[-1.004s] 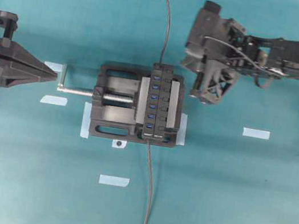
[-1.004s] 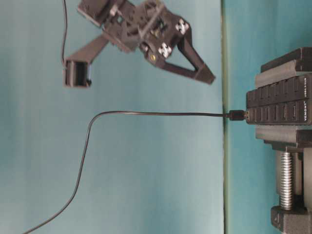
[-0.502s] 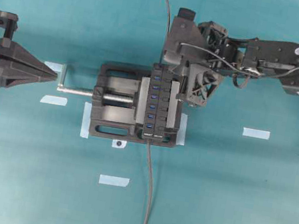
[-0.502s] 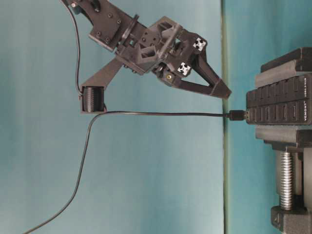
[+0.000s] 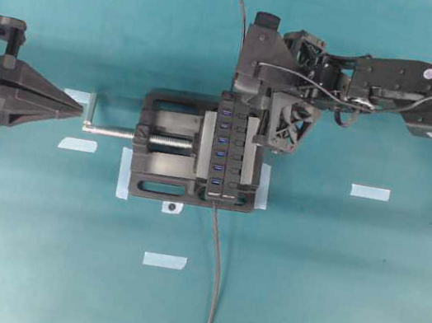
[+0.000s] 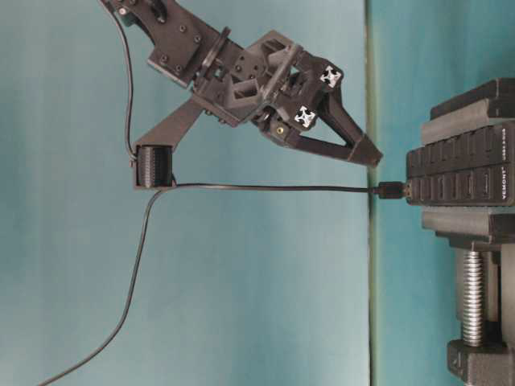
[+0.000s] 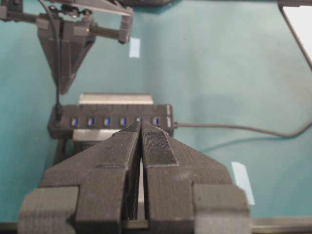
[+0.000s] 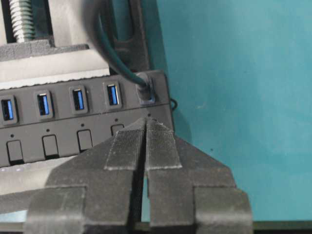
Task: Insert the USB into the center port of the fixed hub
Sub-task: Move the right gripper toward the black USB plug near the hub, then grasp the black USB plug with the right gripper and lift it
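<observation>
The USB is in the fixed hub's end slot (image 8: 146, 93), so my right gripper needs to take hold of the USB's plug and pull it out first, then line it up with the center port (image 5: 222, 140).
The fixed hub (image 5: 232, 148) is a long black bar clamped in the vise, its blue slots in a row. The USB (image 8: 145, 92) sits plugged into the end slot, not the center port (image 8: 43, 104), which is bare. Its thin cable (image 6: 265, 188) runs away from the plug (image 6: 392, 190). My right gripper (image 8: 146, 119) is shut and holds nothing. It hovers beside the hub's button row, just short of the plugged end (image 5: 261, 140). My left gripper (image 5: 81, 110) is shut and holds nothing, far to the left, pointing at the hub (image 7: 112, 119).
The black vise (image 5: 164, 146) with its silver screw (image 5: 112, 132) holds the hub. The hub's own dark cable (image 5: 214, 278) trails toward the near table edge. Pale tape strips (image 5: 370, 192) lie on the teal table.
The right arm has swung left and down to the hub's plugged end, then barely shifted in the last half second. Its jaws stayed shut. The left arm has not moved.
</observation>
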Tool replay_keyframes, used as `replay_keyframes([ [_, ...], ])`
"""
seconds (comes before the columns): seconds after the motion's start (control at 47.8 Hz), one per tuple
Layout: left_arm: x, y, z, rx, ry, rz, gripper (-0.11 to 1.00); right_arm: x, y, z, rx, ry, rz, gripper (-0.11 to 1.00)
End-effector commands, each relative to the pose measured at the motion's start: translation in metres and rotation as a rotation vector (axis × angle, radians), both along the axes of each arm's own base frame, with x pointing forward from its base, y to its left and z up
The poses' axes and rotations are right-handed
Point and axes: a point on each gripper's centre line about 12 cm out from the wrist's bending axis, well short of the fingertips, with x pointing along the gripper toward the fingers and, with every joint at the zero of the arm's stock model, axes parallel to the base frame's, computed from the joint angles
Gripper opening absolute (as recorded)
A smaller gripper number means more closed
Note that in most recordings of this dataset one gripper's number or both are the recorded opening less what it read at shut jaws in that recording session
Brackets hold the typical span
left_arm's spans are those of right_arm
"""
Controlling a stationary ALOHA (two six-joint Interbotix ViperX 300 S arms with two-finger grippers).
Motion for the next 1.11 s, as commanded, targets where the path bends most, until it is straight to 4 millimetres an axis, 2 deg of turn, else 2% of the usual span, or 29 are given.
replay_keyframes([
  [0.0,0.002,0.0,0.005,0.0,-0.012,0.0,0.01,0.007,0.001,0.014,-0.016,-0.043,0.015,0.02],
  [0.23,0.002,0.0,0.003,-0.002,-0.009,-0.001,0.01,0.01,0.004,0.017,-0.044,-0.065,0.055,0.04],
  [0.439,0.002,0.0,0.003,-0.005,-0.009,-0.001,0.01,0.014,0.006,0.021,-0.059,-0.089,0.075,0.15],
  [0.544,0.001,0.0,0.002,-0.026,-0.006,0.004,0.01,0.015,0.006,0.019,-0.058,-0.086,0.075,0.3],
  [0.711,0.001,0.0,0.002,-0.045,-0.005,0.008,0.01,0.016,0.006,0.017,-0.053,-0.083,0.07,0.66],
  [0.795,0.001,0.0,0.002,-0.045,-0.005,0.01,0.01,0.017,0.005,0.016,-0.053,-0.081,0.07,0.76],
  [1.088,0.001,0.0,0.001,-0.045,0.003,0.008,0.01,0.029,0.0,0.009,-0.053,-0.071,0.066,0.74],
])
